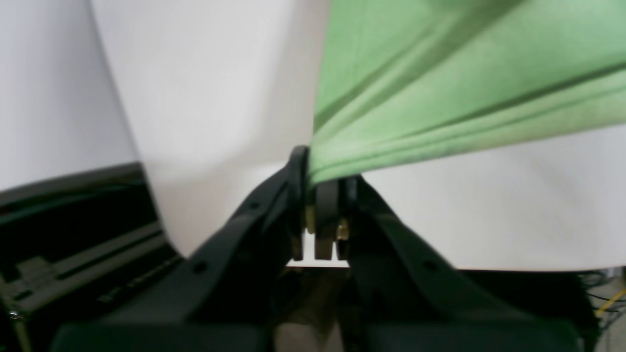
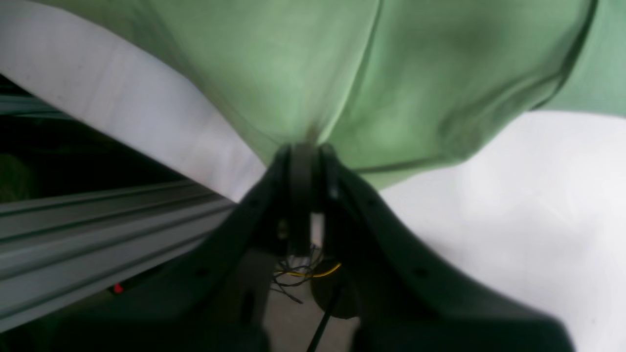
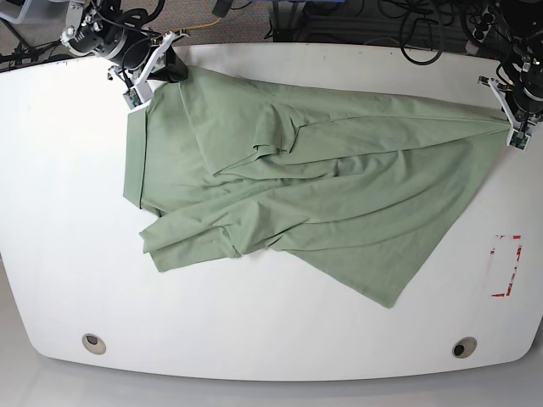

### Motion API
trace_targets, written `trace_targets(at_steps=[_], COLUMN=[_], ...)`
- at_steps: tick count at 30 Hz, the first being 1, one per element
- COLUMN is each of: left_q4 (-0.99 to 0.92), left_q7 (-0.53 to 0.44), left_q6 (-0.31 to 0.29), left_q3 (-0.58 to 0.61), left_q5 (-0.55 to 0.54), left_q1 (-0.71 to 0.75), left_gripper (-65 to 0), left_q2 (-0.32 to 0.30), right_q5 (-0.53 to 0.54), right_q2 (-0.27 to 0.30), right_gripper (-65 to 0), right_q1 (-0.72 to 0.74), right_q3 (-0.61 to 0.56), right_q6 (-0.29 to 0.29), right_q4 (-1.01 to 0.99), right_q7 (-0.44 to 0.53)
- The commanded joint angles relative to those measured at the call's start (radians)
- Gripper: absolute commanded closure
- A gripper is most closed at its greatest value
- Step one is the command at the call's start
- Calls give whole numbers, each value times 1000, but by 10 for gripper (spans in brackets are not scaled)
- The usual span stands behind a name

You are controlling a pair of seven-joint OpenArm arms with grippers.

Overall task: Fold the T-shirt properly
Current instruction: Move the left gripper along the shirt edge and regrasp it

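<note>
The T-shirt's front part [image 3: 204, 231] is folded over on itself. My left gripper and my right gripper should raise the held corners [image 3: 192, 79] high and swing that part flat before folding.
The pale green T-shirt [image 3: 322, 186] lies spread and wrinkled across the white table [image 3: 59, 220], stretched between both arms. At the table's far right edge my left gripper [image 3: 507, 123] is shut on a bunched corner of it. The left wrist view shows that gripper [image 1: 313, 168] pinching taut folds of the T-shirt [image 1: 440, 88]. My right gripper [image 3: 174, 72] is at the back left, shut on another corner. From the right wrist camera, the cloth [image 2: 342, 73] fans out from this gripper [image 2: 303, 146]. Near the front, part of the shirt lies folded over itself.
A red-marked rectangle [image 3: 507, 264] sits on the table at the right. Two round holes [image 3: 94, 343] [image 3: 463, 347] lie near the front edge. Cables run behind the back edge. An aluminium rail [image 2: 98, 220] shows below the table edge in the right wrist view.
</note>
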Motion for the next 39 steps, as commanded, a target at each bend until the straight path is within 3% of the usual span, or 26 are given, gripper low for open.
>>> trace_targets(at_steps=[1, 3, 9, 11, 21, 23, 27, 33, 39], left_q4=[12, 12, 12, 12, 12, 12, 12, 14, 17], left_q7=[-12, -12, -12, -12, -12, -12, -14, -86, -140], left_q6=[9, 9, 9, 9, 9, 9, 9, 9, 9], left_q3=[-3, -3, -3, -3, -3, -3, -3, 9, 153], left_q5=[-1, -1, -1, -1, -3, -3, -3, 0, 85], left_q1=[-3, -3, -5, -5, -7, -7, -8, -49, -146], left_gripper=[0, 0, 0, 0, 0, 0, 0, 0, 0], left_q2=[-13, -13, -13, -13, -13, -13, -13, 24, 96], right_q5=[21, 21, 13, 21, 11, 11, 11, 13, 11], right_q2=[10, 10, 10, 10, 10, 8, 10, 10, 19], right_gripper=[0, -38, -331, -350, -341, -268, 0, 0, 0], right_q1=[-4, -2, 1, 4, 45, 47, 78, 62, 73], right_q3=[2, 2, 2, 1, -62, -63, -79, -27, 82], right_q6=[6, 6, 6, 6, 6, 6, 6, 6, 6], right_q4=[20, 20, 14, -11, -78, -85, -131, -86, 15], right_q7=[19, 19, 18, 18, 19, 24, 33, 30, 30])
